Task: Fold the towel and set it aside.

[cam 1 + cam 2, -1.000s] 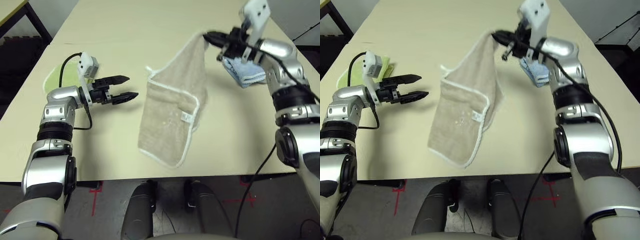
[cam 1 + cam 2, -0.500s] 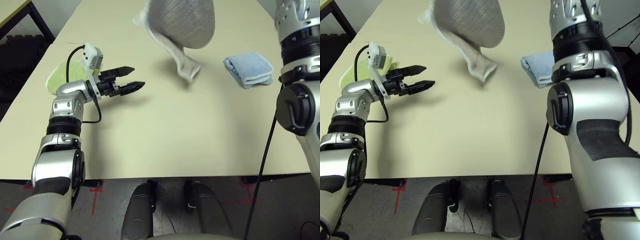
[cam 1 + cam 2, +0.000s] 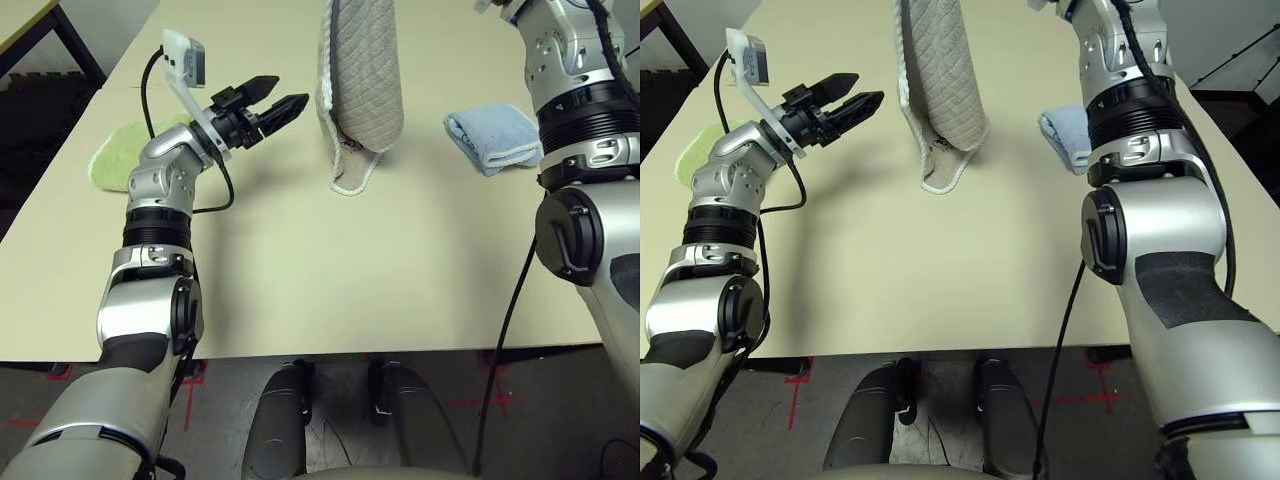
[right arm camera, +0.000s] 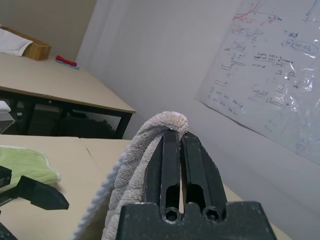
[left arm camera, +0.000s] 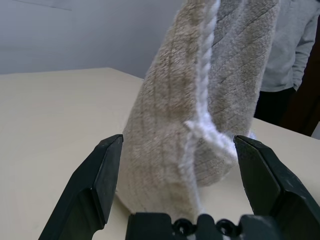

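Observation:
My left gripper is pointing at the towel's hanging side [image 3: 327, 98], above the towel's lower corner [image 3: 351, 184], so it should move back, tilt down and grab the towel's lower corner.
The beige towel [image 3: 365, 90] hangs lengthwise over the middle of the table, and its white-edged lower end reaches down to the tabletop. In the head views its upper end runs out past the top of the picture. My right gripper [image 4: 180, 136] is shut on the towel's [image 4: 135, 165] top fold, high above the table. My left gripper [image 3: 290, 90] is open, raised off the table just left of the towel and pointing at its edge. In the left wrist view the towel [image 5: 225, 75] hangs just beyond the spread black fingers [image 5: 95, 175].
A folded light blue towel [image 3: 495, 135] lies at the right of the table. A light green towel [image 3: 125, 155] lies at the left, by my left forearm. A person [image 5: 292, 45] stands beyond the table. The table's front edge [image 3: 350, 352] is near.
My right arm has lifted the towel from a low drape to a high, straight hang. My left gripper has risen and moved right, close to the towel, still open.

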Action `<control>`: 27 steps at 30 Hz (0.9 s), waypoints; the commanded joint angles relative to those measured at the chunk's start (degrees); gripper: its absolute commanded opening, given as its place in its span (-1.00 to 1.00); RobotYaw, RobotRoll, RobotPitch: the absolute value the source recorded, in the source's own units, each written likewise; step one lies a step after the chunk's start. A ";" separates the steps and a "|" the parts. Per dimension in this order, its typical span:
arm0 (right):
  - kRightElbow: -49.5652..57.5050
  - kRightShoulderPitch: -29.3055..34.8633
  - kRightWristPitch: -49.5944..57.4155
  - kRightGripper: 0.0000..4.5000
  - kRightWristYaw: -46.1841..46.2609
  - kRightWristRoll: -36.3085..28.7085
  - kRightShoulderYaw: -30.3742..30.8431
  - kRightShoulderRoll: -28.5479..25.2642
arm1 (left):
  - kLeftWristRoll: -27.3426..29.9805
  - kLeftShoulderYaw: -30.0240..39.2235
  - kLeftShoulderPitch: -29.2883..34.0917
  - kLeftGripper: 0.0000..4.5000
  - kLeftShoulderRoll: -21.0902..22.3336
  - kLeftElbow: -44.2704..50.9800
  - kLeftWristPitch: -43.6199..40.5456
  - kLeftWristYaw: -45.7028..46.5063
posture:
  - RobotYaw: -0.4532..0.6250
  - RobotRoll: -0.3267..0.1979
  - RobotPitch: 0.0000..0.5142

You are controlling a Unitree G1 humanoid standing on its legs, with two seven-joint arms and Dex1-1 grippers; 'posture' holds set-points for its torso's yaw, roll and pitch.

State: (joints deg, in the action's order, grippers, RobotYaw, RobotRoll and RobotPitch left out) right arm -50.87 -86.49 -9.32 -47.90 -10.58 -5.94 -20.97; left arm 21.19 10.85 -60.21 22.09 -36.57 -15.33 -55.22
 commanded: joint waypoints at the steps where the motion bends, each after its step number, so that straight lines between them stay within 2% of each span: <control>1: 0.29 -0.02 0.15 -0.98 0.39 -0.08 -0.06 0.16 | 0.64 -1.45 0.23 1.00 -1.55 3.71 -3.18 1.79 | -0.11 0.25 -0.29; 7: 0.41 0.09 0.48 -0.98 0.73 -0.30 -0.26 0.43 | -5.68 -4.97 -0.89 1.00 -5.48 0.16 0.25 11.69 | -0.10 0.25 -0.30; 11: 0.37 0.13 0.61 -0.98 0.77 -0.37 -0.38 0.29 | -9.93 -6.02 -3.39 1.00 -8.17 -6.27 3.32 20.61 | -0.10 0.25 -0.29; 15: -0.28 -0.51 0.52 -0.98 1.19 -0.22 -0.74 -0.52 | -14.23 -6.84 -5.38 1.00 -8.36 -14.63 6.77 28.83 | -0.13 0.25 -0.28; 19: -3.07 -2.90 -0.74 -0.98 2.66 0.73 -1.42 -3.90 | -17.50 -7.25 -5.51 1.00 -4.95 -21.10 9.59 32.57 | -0.15 0.25 -0.26; 27: -7.35 -4.94 -3.06 -0.98 4.23 1.80 -1.86 -8.25 | -19.44 -8.15 -4.15 1.00 1.96 -23.49 10.82 27.34 | -0.14 0.25 -0.26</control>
State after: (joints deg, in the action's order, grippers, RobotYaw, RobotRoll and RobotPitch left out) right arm -57.75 -89.66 -11.10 -44.08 -9.20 -7.12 -28.12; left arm 2.63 3.33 -65.55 23.43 -59.37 -4.97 -26.54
